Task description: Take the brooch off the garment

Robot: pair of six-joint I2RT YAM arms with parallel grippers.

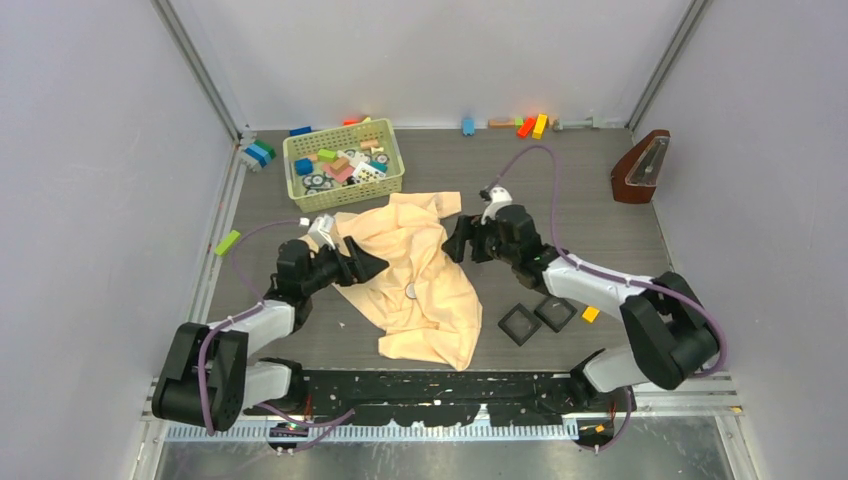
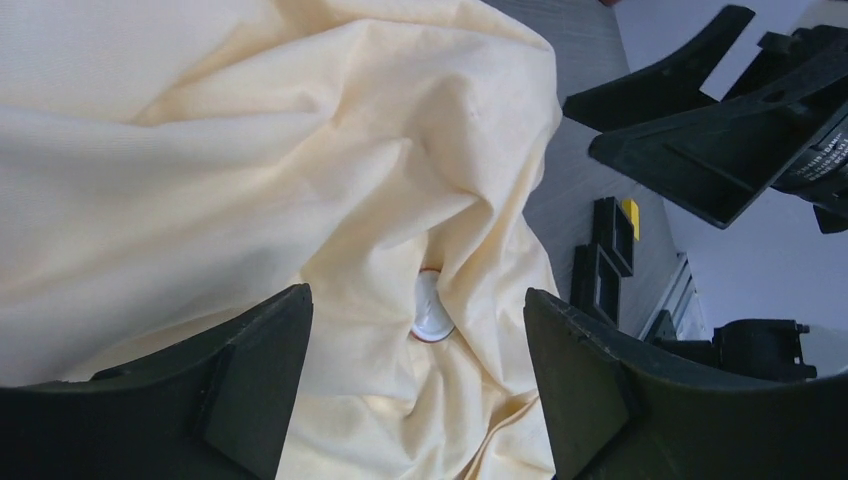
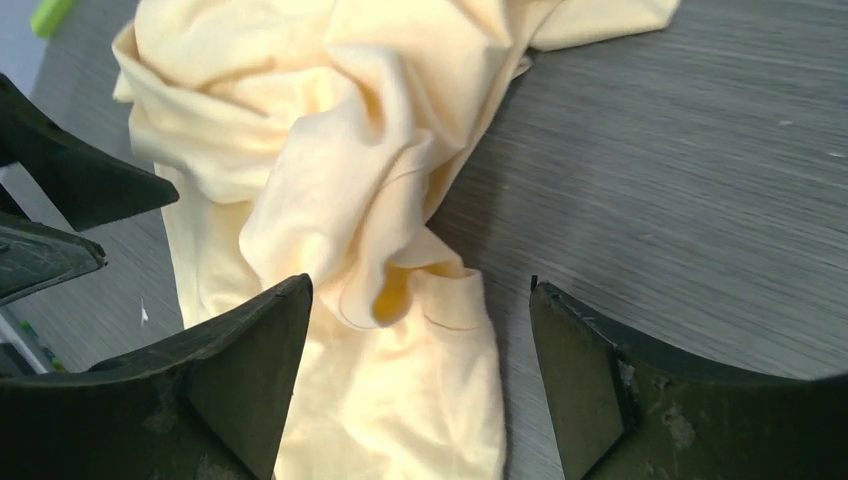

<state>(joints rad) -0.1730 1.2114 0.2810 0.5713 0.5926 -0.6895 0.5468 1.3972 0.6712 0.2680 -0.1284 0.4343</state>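
My right gripper should hold the garment's raised fold beside the brooch while my left gripper grips the brooch's rim, because the brooch is tucked in the loose garment.
The pale peach garment lies crumpled in the middle of the table, and shows in the left wrist view and right wrist view. The small round silvery brooch sits near its middle; in the left wrist view the brooch is tucked in a fold, half hidden. My left gripper is open over the garment's left edge, the brooch a little beyond its tips. My right gripper is open and empty at the garment's upper right edge, above a folded edge.
A green basket of small toys stands behind the garment. Two small black square trays and a yellow block lie at the right front. A brown metronome stands at the far right. Loose blocks line the back wall.
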